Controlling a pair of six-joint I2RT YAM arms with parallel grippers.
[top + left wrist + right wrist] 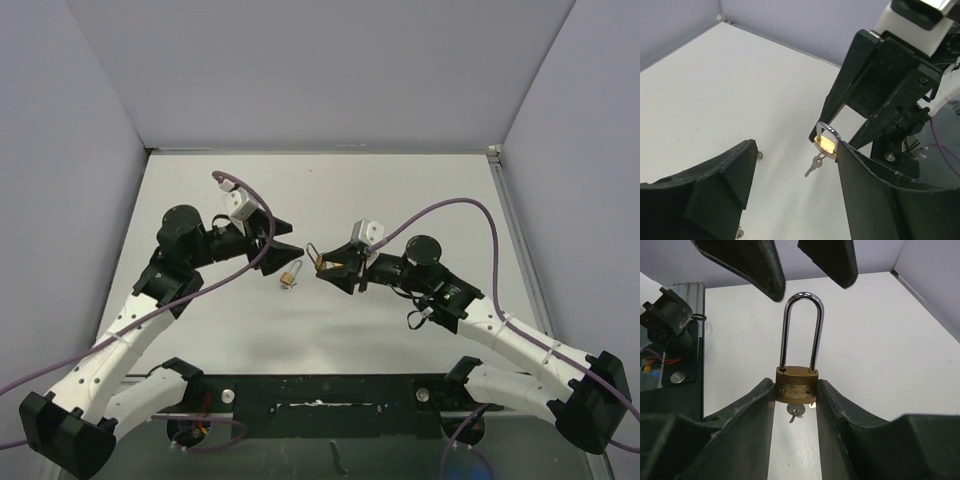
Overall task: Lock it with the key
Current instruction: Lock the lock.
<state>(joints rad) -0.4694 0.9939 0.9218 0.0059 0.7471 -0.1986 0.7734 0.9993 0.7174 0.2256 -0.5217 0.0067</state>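
Observation:
My left gripper should take the shackle (804, 295) before my right gripper opens and moves away, because my right gripper is holding the padlock's body (796, 383) next to the key.
A brass padlock (796, 386) with a long steel shackle (801, 325) is clamped by its body between my right gripper's (796, 390) fingers, shackle pointing away from the wrist. A small silver key (796, 411) sticks out of its underside. In the top view the right gripper (325, 267) holds the padlock (318, 260) above mid-table. My left gripper (296, 238) is open and empty, facing it a short way off. In the left wrist view the padlock (827, 143) and hanging key (815, 165) sit just beyond the left gripper's (797, 147) right fingertip.
A small brass and silver object (290, 275) lies on the white table (400, 190) just below the two grippers. Grey walls close in the back and sides. A black rail (320, 395) with the arm bases runs along the near edge.

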